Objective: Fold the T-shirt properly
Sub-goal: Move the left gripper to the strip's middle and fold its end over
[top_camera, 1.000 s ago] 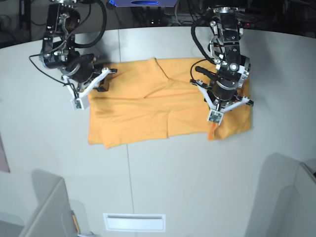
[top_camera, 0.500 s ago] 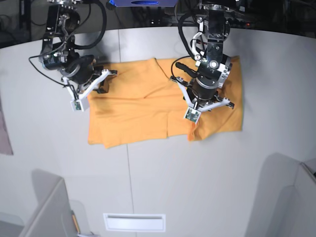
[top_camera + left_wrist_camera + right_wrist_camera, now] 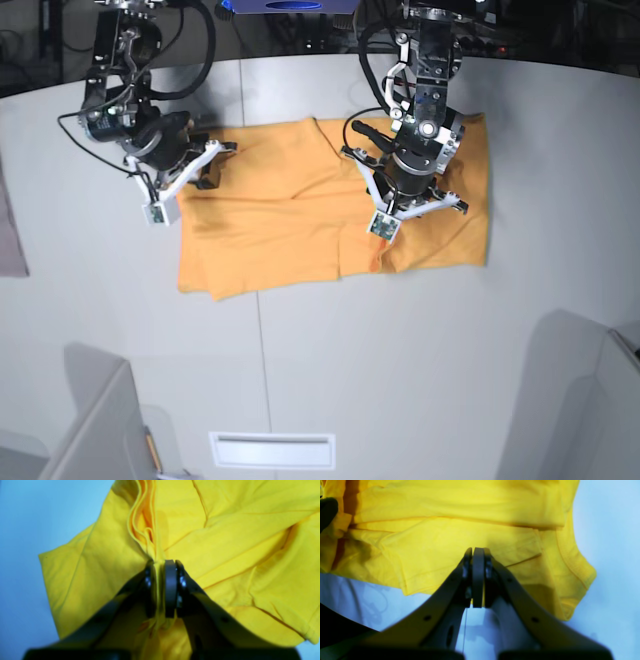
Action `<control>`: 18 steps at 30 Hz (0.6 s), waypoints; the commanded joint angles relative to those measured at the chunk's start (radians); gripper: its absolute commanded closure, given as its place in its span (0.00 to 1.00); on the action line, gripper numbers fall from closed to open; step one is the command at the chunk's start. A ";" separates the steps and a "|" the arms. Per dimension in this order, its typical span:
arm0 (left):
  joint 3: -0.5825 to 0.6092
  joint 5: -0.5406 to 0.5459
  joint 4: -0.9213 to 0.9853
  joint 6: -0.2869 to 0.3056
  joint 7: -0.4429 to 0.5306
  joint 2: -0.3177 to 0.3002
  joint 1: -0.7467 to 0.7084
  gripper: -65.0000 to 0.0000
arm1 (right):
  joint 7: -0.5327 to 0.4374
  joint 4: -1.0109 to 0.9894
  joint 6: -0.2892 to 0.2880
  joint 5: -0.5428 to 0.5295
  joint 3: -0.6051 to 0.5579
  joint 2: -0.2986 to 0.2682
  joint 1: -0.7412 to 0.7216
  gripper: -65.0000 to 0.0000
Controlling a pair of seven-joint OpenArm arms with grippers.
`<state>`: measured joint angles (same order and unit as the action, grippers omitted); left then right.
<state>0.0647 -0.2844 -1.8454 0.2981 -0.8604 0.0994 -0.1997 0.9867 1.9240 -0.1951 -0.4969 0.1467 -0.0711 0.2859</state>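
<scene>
Next, my left gripper lets go of a bunched fold (image 3: 386, 251) that stands up across the T-shirt under it, and smooths the cloth flat from the T-shirt's outer edge (image 3: 486, 222) toward its middle.
The light-orange T-shirt (image 3: 280, 220) lies spread across the white table (image 3: 400, 350), with its right part folded and creased. My left gripper (image 3: 405, 200) hovers over that right part and is shut on a bunched ridge of cloth (image 3: 150, 530), which is pinched between the pads (image 3: 171, 585) of the left gripper (image 3: 160, 566). My right gripper (image 3: 208, 168) is at the T-shirt's upper left corner. In the right wrist view the right gripper (image 3: 475, 552) is shut over the T-shirt's hem (image 3: 470, 537). No cloth shows between its pads.
A pinkish-mauve cloth (image 3: 12, 230) shows at the left edge. Grey moulded shapes stand at the front left (image 3: 95, 410) and front right (image 3: 575, 390). A white slot (image 3: 272, 450) sits at the table's front. Cables and dark gear line the back.
My left gripper has carried the pinched right part of the T-shirt leftwards, narrowing the spread. The right arm has stayed put. The mauve cloth at the left edge has shifted upwards.
</scene>
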 commanded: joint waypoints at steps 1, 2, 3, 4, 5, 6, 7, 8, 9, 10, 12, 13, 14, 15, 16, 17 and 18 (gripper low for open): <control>0.008 -0.002 -0.018 -0.004 0.017 0.006 0.012 1.00 | -0.018 0.015 -0.005 -0.015 0.004 -0.005 -0.009 1.00; 0.008 0.000 -0.018 -0.004 0.017 0.006 0.012 1.00 | -0.018 0.015 -0.005 -0.015 0.004 -0.005 -0.009 1.00; 0.008 0.003 -0.018 -0.004 0.017 0.006 0.010 1.00 | -0.018 0.015 -0.005 -0.015 0.004 -0.005 -0.009 1.00; 0.008 0.004 -0.017 -0.004 0.017 0.006 0.010 1.00 | -0.018 0.015 -0.005 -0.015 0.004 -0.005 -0.009 1.00; 0.008 0.004 -0.017 -0.004 0.017 0.006 0.010 1.00 | -0.018 0.015 -0.005 -0.015 0.004 -0.005 -0.009 1.00; 0.008 0.006 -0.017 -0.004 0.017 0.006 0.010 1.00 | -0.018 0.015 -0.005 -0.015 0.004 -0.005 -0.009 1.00; 0.008 0.006 -0.017 -0.004 0.017 0.006 0.010 1.00 | -0.018 0.015 -0.005 -0.015 0.004 -0.005 -0.009 1.00; 0.008 0.006 -0.017 -0.004 0.017 0.006 0.013 1.00 | -0.018 0.015 -0.005 -0.015 0.004 -0.005 -0.009 1.00; 0.008 0.006 -0.017 -0.004 0.017 0.006 0.015 1.00 | -0.018 0.015 -0.005 -0.015 0.004 -0.005 -0.009 1.00; 0.008 0.006 -0.017 -0.004 0.017 0.006 0.016 1.00 | -0.018 0.015 -0.005 -0.015 0.004 -0.005 -0.009 1.00; 0.010 0.006 -0.017 -0.004 0.017 0.004 0.016 1.00 | -0.018 0.015 -0.005 -0.015 0.004 -0.005 -0.009 1.00; 0.010 0.006 -0.017 -0.004 0.017 0.004 0.016 1.00 | -0.018 0.015 -0.005 -0.015 0.004 -0.005 -0.009 1.00; 0.010 0.006 -0.017 -0.004 0.017 0.004 0.016 1.00 | -0.018 0.015 -0.005 -0.015 0.004 -0.005 -0.009 1.00; 0.010 0.006 -0.017 -0.004 0.017 0.004 0.015 1.00 | -0.018 0.015 -0.005 -0.015 0.004 -0.005 -0.009 1.00; 0.010 0.006 -0.017 -0.004 0.017 0.004 0.013 0.94 | -0.018 0.015 -0.005 -0.015 0.004 -0.005 -0.009 1.00; 0.011 0.006 -0.017 -0.004 0.017 0.004 0.012 0.84 | -0.018 0.015 -0.005 -0.015 0.004 -0.005 -0.007 1.00; 0.011 0.006 -0.017 -0.004 0.017 0.004 0.010 0.72 | -0.018 0.015 -0.005 -0.015 0.004 -0.005 -0.007 1.00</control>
<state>0.0723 -0.2836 -1.8454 0.2977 -0.8616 0.0978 -0.1955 0.9867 1.9240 -0.1951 -0.4969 0.1467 -0.0711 0.2859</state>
